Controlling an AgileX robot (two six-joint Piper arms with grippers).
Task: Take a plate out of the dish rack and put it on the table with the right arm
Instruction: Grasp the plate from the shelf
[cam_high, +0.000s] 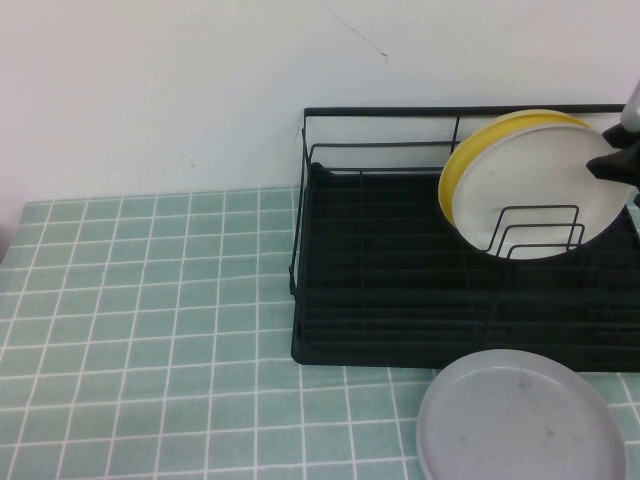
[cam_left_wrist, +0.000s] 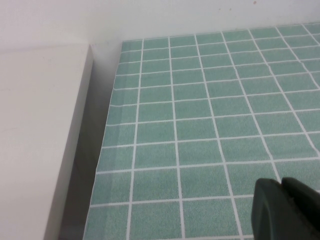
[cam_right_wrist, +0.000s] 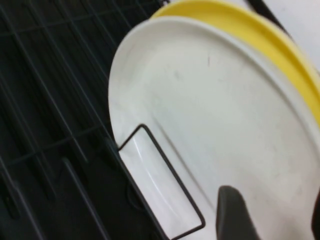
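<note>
My gripper will lift the white plate out and the yellow plate (cam_high: 480, 141) will stay upright, because the yellow rim (cam_high: 530, 117) is offset behind the white plate.
The white plate (cam_high: 540, 190) stands on edge in the black dish rack (cam_high: 400, 300), leaning against a yellow plate (cam_high: 480, 140) behind it and held by the upright wire dividers (cam_high: 535, 232). My right gripper (cam_high: 612, 165) is at the white plate's right rim. In the right wrist view the white plate (cam_right_wrist: 210, 115) takes up about half the frame, with the yellow plate (cam_right_wrist: 260, 30) behind it and the black rack at left. The right gripper (cam_right_wrist: 275, 220) is part open, its fingers (cam_right_wrist: 235, 215) at the plate's right rim. My left gripper (cam_left_wrist: 287, 210) is shut and empty, low over the tiled table (cam_left_wrist: 200, 125).
A grey plate (cam_high: 520, 420) lies flat on the table (cam_high: 150, 330) just in front of the rack's right part. A white wall runs behind the rack. In the left wrist view a white block (cam_left_wrist: 35, 130) borders the table's edge.
</note>
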